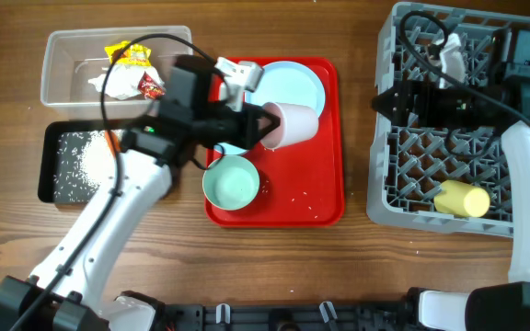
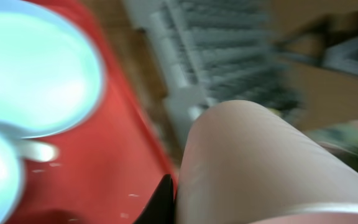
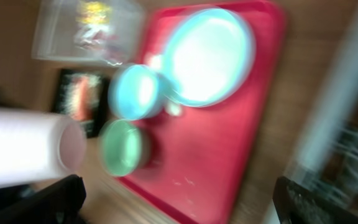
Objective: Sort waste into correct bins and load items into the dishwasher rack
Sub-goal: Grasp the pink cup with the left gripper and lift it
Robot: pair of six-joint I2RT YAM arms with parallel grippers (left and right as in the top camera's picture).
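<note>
My right gripper should come over and take the cup's loose end [image 1: 307, 126], since my left gripper holds the pale pink cup short of the grey dishwasher rack [image 1: 412, 156].
My left gripper [image 1: 263, 124] is shut on the pale pink cup [image 1: 294, 123] and holds it on its side above the red tray [image 1: 325, 188]. The cup fills the lower right of the left wrist view [image 2: 260, 168]. The light blue plate [image 1: 291, 87] lies at the tray's back. One bowl [image 1: 231, 182] sits at the tray's front, a second [image 3: 135, 92] is partly under my left arm. The yellow cup [image 1: 463, 199] lies in the grey dishwasher rack [image 1: 412, 175]. My right gripper [image 1: 382, 99] is open and empty over the rack's left edge.
The clear bin [image 1: 72, 78] at the back left holds yellow and red wrappers [image 1: 132, 60] and white tissue. The black bin [image 1: 53, 175] in front of it holds rice grains [image 1: 81, 161] and an orange carrot [image 1: 110, 142]. A few rice grains lie on the tray.
</note>
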